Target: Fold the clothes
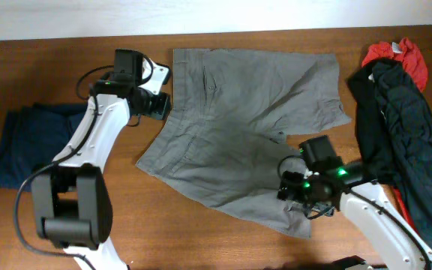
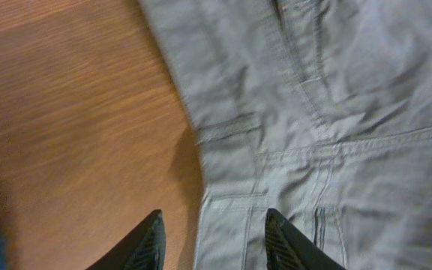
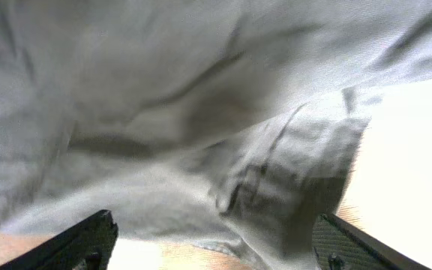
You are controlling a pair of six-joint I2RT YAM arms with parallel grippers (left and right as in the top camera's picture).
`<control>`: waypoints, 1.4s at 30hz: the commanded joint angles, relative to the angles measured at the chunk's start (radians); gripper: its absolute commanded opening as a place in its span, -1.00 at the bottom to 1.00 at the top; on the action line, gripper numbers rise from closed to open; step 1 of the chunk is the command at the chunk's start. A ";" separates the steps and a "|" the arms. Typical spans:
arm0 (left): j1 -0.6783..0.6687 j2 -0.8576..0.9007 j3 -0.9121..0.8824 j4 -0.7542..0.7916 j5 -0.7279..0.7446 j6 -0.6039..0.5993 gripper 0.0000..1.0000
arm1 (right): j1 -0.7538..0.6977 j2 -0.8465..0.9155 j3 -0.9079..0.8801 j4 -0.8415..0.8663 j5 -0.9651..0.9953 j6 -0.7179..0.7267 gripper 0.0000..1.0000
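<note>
The shorts' near leg (image 1: 277, 210) lies crumpled at my right gripper, so I should grip that leg with my right gripper next and pull it out to the right.
The grey shorts (image 1: 246, 112) lie spread flat in the middle of the wooden table, with the waistband at the left and the two legs pointing right. My left gripper (image 1: 158, 105) is at the waistband edge. In the left wrist view its fingers (image 2: 216, 241) are open and straddle the waistband edge of the shorts (image 2: 336, 112), one finger over bare wood. My right gripper (image 1: 295, 193) is over the near leg's hem. In the right wrist view its fingers (image 3: 216, 244) are wide open with a rumpled fold of the shorts (image 3: 163, 90) between them, not clamped.
A folded dark navy garment (image 1: 28, 142) lies at the left. A heap of black clothing (image 1: 403, 120) with a red garment (image 1: 400, 54) on top lies at the right. Bare wood (image 1: 201, 240) shows along the front.
</note>
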 commanded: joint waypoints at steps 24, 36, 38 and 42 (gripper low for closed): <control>-0.002 0.245 0.000 0.008 -0.028 0.041 -0.75 | -0.424 0.259 0.014 0.273 -0.123 -0.231 -0.39; -0.001 0.245 0.000 0.007 -0.043 0.041 -0.81 | -0.575 0.257 0.093 0.244 0.019 -0.299 -0.74; -0.001 0.245 0.000 0.007 -0.051 0.041 -0.81 | -0.600 0.257 0.104 0.238 -0.007 -0.299 -0.67; 0.002 0.245 0.006 0.014 -0.050 0.037 -0.83 | -0.626 0.257 0.106 0.228 -0.070 -0.315 -0.51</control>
